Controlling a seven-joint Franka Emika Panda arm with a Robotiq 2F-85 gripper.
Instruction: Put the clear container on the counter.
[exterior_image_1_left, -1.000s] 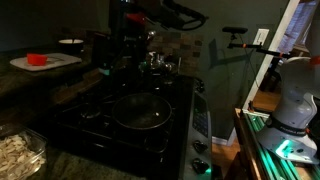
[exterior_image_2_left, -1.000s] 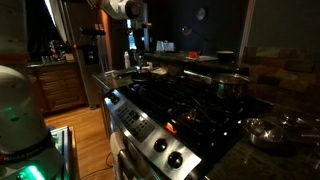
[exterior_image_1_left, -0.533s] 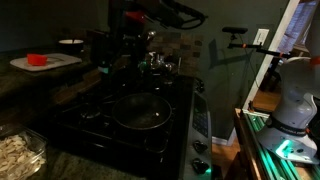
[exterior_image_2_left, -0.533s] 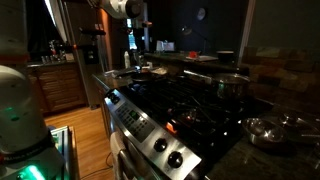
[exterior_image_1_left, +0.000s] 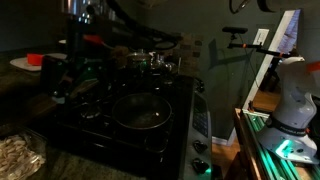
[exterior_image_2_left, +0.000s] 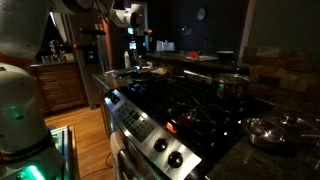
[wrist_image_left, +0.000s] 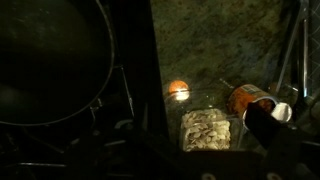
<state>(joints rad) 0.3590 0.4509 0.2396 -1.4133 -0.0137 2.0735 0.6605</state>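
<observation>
The clear container's rim is open between my spread fingers, so my gripper goes on moving down until the fingers straddle the container's near side, and then close.
The clear container is a shallow see-through dish with pale beige food bits. In the wrist view it sits on the dark speckled counter, just below centre. It also shows at the bottom left of an exterior view, beside the stovetop. My gripper hangs over the stove's left side, above and behind the container, not touching it. Its jaws are too dark to read in any view. In the wrist view only dark shapes fill the bottom edge.
A frying pan sits on the black stovetop; it also shows in the wrist view. An orange round object and a can lie near the container. A white board with a red object is at the back.
The arm has swung from the back middle of the stove to the left and nearer the container. The container, pan and board have not moved.
</observation>
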